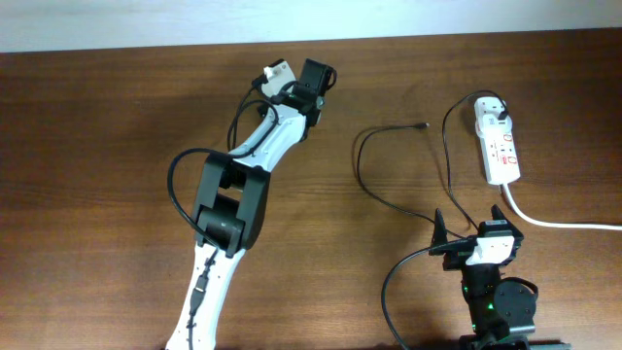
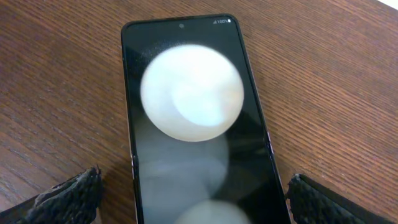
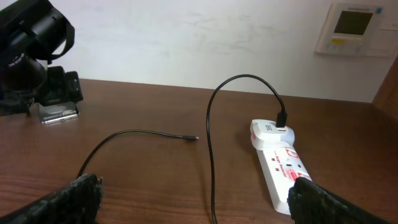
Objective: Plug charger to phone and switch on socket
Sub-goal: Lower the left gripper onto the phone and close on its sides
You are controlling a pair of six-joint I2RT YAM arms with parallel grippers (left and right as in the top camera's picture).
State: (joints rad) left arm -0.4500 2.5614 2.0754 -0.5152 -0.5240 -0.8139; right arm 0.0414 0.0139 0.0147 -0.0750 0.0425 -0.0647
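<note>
The phone lies far back near the wall, so next my left gripper grabs it by its sides and pulls it closer before plugging in the charger.
The black phone lies flat on the wood table, screen up, with white round reflections on it. My left gripper is open, one finger on each side of the phone's near end. In the overhead view the left gripper is at the far middle and hides the phone. The charger, a thin black cable, runs from a white plug in the socket to its loose tip on the table. My right gripper is open and empty near the front edge, with the cable between its fingers' line of sight.
The socket's thick white cord runs off to the right. The power strip also shows in the right wrist view. A wall panel hangs behind the table. The left arm crosses the table's middle left.
</note>
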